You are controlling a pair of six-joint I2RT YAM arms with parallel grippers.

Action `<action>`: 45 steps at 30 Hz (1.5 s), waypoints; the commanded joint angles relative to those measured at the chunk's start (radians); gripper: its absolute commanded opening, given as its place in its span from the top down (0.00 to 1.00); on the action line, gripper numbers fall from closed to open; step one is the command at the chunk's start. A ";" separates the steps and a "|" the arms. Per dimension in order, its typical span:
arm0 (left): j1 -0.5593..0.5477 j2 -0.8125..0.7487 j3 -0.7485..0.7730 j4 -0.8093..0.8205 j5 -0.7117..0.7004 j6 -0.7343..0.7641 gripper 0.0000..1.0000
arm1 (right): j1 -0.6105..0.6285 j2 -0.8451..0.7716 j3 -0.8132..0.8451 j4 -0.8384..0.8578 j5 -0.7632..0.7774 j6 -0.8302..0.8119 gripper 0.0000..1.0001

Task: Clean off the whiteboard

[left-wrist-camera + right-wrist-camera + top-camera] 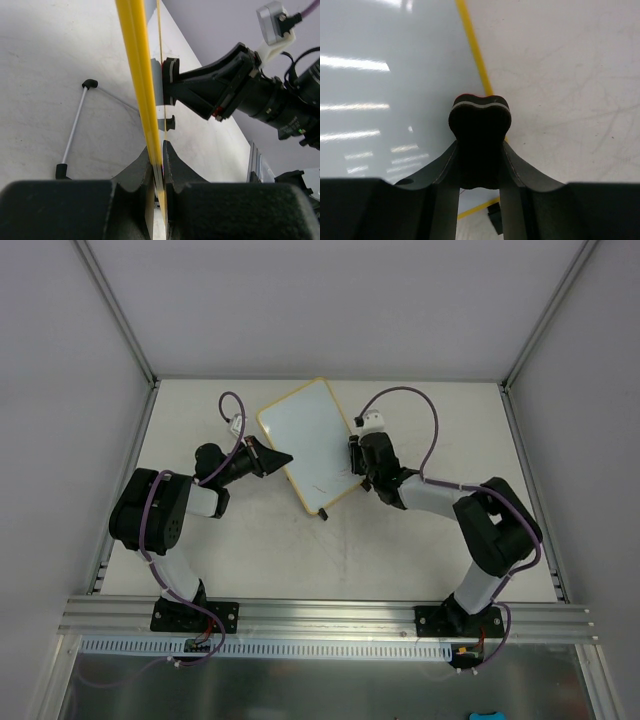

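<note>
Next, my right gripper sweeps back toward the board's lower end (330, 492), because the eraser block is at the whiteboard's yellow rim (481, 70) while faint marks are lower down.
The whiteboard (305, 440) sits tilted at mid-table, white with a yellow rim and a black foot (324, 513) at its near corner. Faint dark marks (318, 485) show near its lower end. My left gripper (278, 458) is shut on the board's left rim. In the left wrist view the rim (137, 75) runs edge-on between my jaws (159, 155). My right gripper (358, 458) is shut on a black eraser block (480, 117), which rests at the board's right rim (474, 55). Faint dark marks show on the board face (385, 75) there.
A thin white rod with black ends (75, 125) lies on the table on the board's under side. Grey enclosure walls (110, 360) stand left, right and behind. An aluminium rail (320, 615) runs along the near edge.
</note>
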 commanded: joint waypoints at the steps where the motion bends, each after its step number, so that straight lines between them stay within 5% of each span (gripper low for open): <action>1: -0.019 -0.033 0.004 0.234 0.109 0.123 1.00 | 0.147 0.088 -0.005 -0.099 -0.090 0.024 1.00; 23: -0.018 -0.040 0.004 0.224 0.107 0.123 1.00 | 0.437 0.131 0.031 -0.100 -0.078 0.136 1.00; 45: -0.019 -0.055 0.001 0.217 0.109 0.128 1.00 | 0.068 0.021 -0.263 0.136 -0.190 0.202 1.00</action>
